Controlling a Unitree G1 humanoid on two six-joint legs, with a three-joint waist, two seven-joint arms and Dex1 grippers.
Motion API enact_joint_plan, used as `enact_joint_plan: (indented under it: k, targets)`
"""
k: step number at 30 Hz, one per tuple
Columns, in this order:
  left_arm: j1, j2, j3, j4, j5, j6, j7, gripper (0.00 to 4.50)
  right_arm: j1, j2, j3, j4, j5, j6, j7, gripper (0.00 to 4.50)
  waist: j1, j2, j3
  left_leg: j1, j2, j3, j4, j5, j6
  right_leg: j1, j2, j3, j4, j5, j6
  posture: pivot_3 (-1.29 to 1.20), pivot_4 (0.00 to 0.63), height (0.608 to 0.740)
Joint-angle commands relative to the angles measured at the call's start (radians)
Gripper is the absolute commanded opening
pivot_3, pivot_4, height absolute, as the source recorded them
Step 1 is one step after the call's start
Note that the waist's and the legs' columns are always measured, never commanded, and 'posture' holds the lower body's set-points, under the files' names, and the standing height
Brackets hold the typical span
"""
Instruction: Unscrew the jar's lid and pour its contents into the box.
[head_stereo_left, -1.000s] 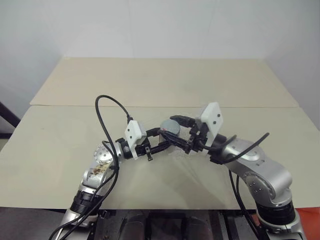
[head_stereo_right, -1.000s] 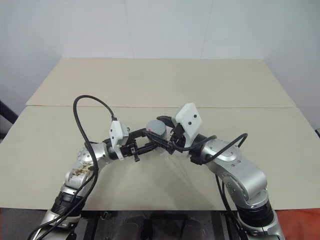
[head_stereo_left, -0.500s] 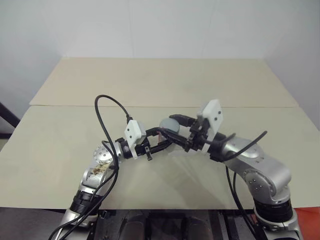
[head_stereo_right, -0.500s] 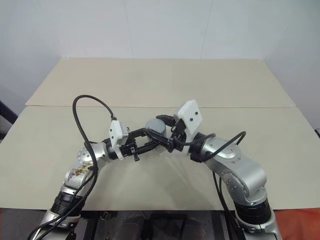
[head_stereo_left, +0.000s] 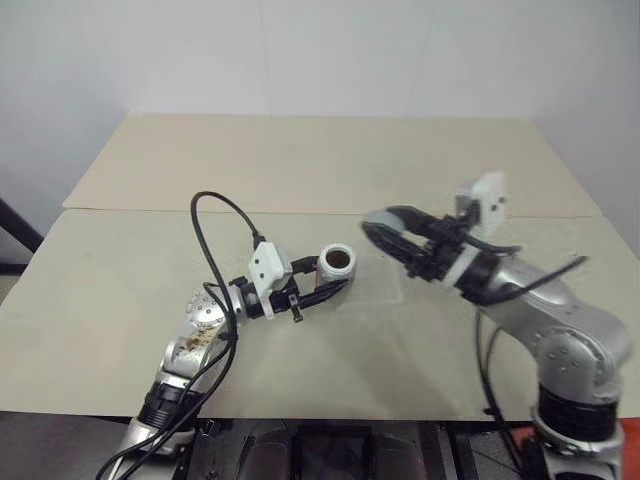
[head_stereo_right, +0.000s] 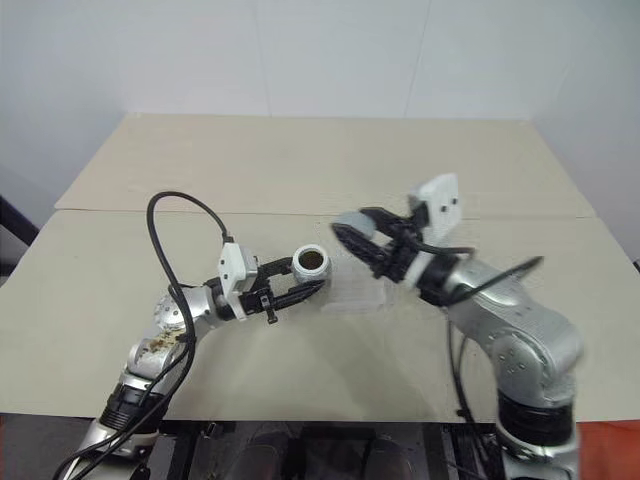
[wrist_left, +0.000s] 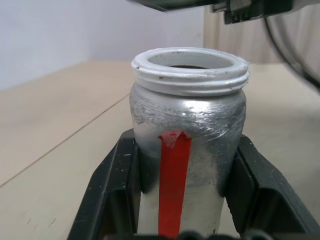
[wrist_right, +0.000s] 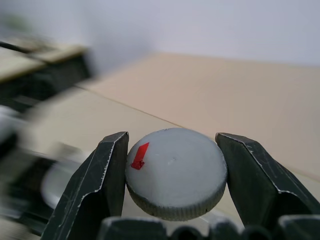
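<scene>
The lid is clear of the jar's opening (head_stereo_left: 339, 259). I keep carrying the lid down with my right gripper to the empty table (head_stereo_left: 437, 326) beside the box and release it there.
My left gripper (head_stereo_left: 335, 276) is shut on the jar (head_stereo_left: 337, 262), a silvery cylinder with a red stripe (wrist_left: 172, 185), and holds it upright above the table. Its white threaded mouth (wrist_left: 190, 67) is uncovered, and brown contents can be seen inside. To the jar's right, and apart from it, my right gripper (head_stereo_left: 385, 235) is shut on the lid (wrist_right: 176, 172), a round grey disc with a red mark, which it grips by the rim. The box (head_stereo_right: 358, 298), a shallow clear tray, lies on the table below the gap between jar and lid.
The beige table (head_stereo_left: 320, 170) is made of two panels with a seam (head_stereo_left: 150, 211) across the middle. A black cable (head_stereo_left: 215, 230) loops up from my left arm. A white wall stands behind the far edge.
My right gripper has swung away to the right with the lid in it, leaving the jar's mouth uncovered. The left gripper and the jar have stayed put.
</scene>
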Motion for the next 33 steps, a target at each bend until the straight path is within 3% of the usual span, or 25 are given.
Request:
enact_joint_plan:
  k: [1,7,17,18,21,23,28,33]
  targets:
    - [-0.027,0.006,0.022,-0.017,-0.001,-0.021,0.009,1.89,0.066,-0.067,-0.032,-0.050,-0.045,0.046,-0.039,2.98,-0.004,0.000,0.000,0.000,0.000,0.000,0.000,0.000,0.000,0.000,0.000,0.000,0.000,0.000,0.000,0.00,0.150,0.740]
    - [-0.057,0.006,0.023,0.025,0.015,-0.031,0.016,1.89,0.140,-0.071,-0.074,-0.003,-0.020,0.236,-0.143,2.98,-0.006,0.000,0.000,0.002,0.001,0.000,0.000,0.000,0.000,0.000,0.000,0.001,0.001,0.000,0.000,0.00,0.150,0.740]
    - [-0.048,-0.018,0.009,0.039,0.046,-0.050,0.046,1.89,0.198,-0.087,-0.037,0.065,-0.042,0.416,-0.111,2.98,-0.005,0.000,0.000,0.000,0.001,0.000,0.000,0.000,0.001,0.000,0.000,0.001,0.000,0.000,0.000,0.00,0.150,0.740]
    - [-0.046,-0.016,0.011,0.040,0.046,-0.053,0.045,1.89,0.204,-0.100,-0.024,0.056,-0.053,0.411,-0.105,3.46,-0.004,0.000,0.000,0.000,0.001,0.000,0.000,0.000,0.001,0.000,0.000,0.001,0.000,0.000,0.000,0.00,0.150,0.740]
    - [-0.046,-0.012,0.013,0.043,0.050,-0.055,0.049,1.89,0.202,-0.104,-0.029,0.043,-0.058,0.418,-0.100,4.36,-0.004,0.000,0.000,0.001,0.001,0.000,0.000,-0.001,0.001,0.000,0.000,0.001,0.000,0.000,0.000,0.00,0.150,0.740]
    - [-0.054,-0.009,0.014,0.045,0.056,-0.051,0.055,1.89,0.199,-0.114,-0.035,0.026,-0.064,0.422,-0.097,4.47,-0.002,0.000,0.000,0.000,0.001,0.000,0.000,-0.001,0.001,0.001,0.000,0.001,0.000,0.000,0.000,0.00,0.150,0.740]
    - [-0.106,-0.004,0.008,0.049,0.080,-0.011,0.090,1.89,0.154,-0.238,-0.047,-0.091,-0.082,0.449,-0.069,4.47,-0.002,0.000,0.000,0.000,0.000,0.000,0.000,-0.001,0.001,0.000,0.000,0.001,0.000,0.000,0.000,0.00,0.150,0.740]
    - [-0.162,0.018,-0.020,0.099,0.158,-0.010,0.105,1.89,0.118,-0.408,-0.169,-0.203,0.032,0.468,0.099,4.47,-0.004,0.000,0.000,0.000,0.000,-0.001,0.000,-0.001,0.001,0.000,0.000,0.000,0.000,0.000,0.000,0.00,0.150,0.740]
